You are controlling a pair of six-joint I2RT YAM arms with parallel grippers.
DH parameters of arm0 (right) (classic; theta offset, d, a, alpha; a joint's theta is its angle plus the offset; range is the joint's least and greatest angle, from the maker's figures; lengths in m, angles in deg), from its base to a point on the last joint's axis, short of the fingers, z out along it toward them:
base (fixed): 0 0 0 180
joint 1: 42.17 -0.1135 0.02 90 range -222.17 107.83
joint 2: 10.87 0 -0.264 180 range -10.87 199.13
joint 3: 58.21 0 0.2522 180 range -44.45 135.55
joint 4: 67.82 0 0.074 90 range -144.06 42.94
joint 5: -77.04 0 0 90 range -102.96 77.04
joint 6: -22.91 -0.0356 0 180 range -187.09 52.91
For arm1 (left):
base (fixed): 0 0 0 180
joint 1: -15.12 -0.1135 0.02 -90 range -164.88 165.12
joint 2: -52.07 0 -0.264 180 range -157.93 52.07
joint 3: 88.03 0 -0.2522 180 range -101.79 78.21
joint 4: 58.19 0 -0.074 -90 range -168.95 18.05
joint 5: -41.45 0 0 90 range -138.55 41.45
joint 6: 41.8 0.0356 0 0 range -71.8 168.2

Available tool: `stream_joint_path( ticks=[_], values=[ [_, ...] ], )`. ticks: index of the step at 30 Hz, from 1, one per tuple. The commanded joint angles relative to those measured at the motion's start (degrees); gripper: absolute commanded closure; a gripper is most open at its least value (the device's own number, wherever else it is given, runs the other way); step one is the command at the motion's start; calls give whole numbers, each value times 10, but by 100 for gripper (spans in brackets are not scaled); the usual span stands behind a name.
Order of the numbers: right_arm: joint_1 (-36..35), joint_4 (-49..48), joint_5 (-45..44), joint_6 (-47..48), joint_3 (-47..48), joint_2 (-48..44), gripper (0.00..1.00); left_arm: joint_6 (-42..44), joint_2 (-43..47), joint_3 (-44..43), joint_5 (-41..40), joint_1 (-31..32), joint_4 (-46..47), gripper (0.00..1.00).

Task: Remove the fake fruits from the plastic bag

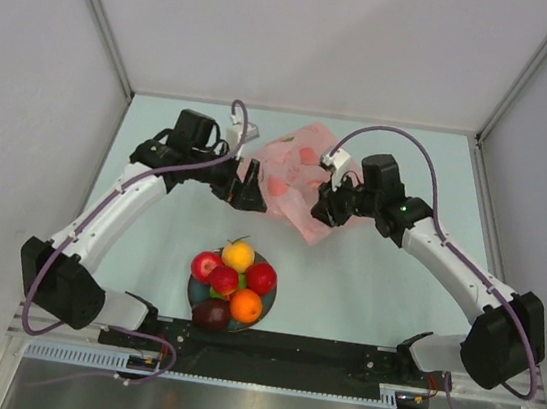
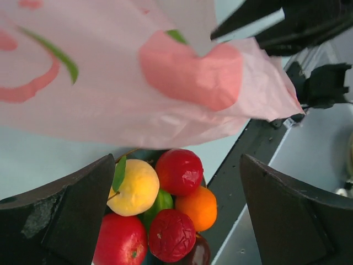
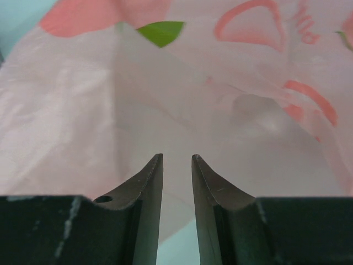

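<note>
The plastic bag's loose folds [image 1: 302, 200] are crumpled in front of my right gripper, so next I pinch the bag's edge [image 1: 275, 188] with my left gripper and hold it open first.
The pink plastic bag [image 1: 295, 179] with red and green motifs lies crumpled at the middle back; it fills the right wrist view [image 3: 182, 83] and the top of the left wrist view [image 2: 138, 72]. Whether any fruit is inside it I cannot tell. Several fake fruits are piled on a dark plate [image 1: 192, 293]: a yellow one [image 1: 239, 254], red ones [image 1: 262, 278], an orange one [image 1: 246, 306] and a maroon one [image 1: 211, 313]. My left gripper [image 1: 246, 196] is wide open at the bag's left edge, with the pile showing between its fingers [image 2: 177, 165]. My right gripper [image 1: 325, 211] is at the bag's right side, its jaws a narrow gap apart [image 3: 177, 157] and empty.
A black strip [image 1: 274, 351] runs along the near table edge in front of the plate. Grey walls enclose the left, back and right sides. Both arms arch inward from their bases at the near corners.
</note>
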Motion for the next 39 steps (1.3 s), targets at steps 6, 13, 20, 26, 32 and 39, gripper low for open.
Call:
stream_joint_path(
  ticks=[6, 13, 20, 26, 32, 39],
  values=[
    [-66, -111, 65, -21, 48, 65, 69, -135, 50, 115, 193, -53, 125, 0],
    [-121, -176, 45, -66, 103, 143, 71, -280, 9, 164, 251, -86, 305, 0],
    [-160, -177, -100, -29, 113, 165, 71, -310, -31, 141, 264, -101, 337, 4],
    [-156, -191, -211, -14, 112, 167, 69, -318, -43, 154, 245, -150, 337, 41],
    [-135, -187, -225, 1, 113, 170, 68, -310, -58, 135, 225, -179, 326, 100],
    [-100, -176, -208, 1, 88, 199, 78, -204, -87, 24, 221, -180, 231, 100]
  ],
)
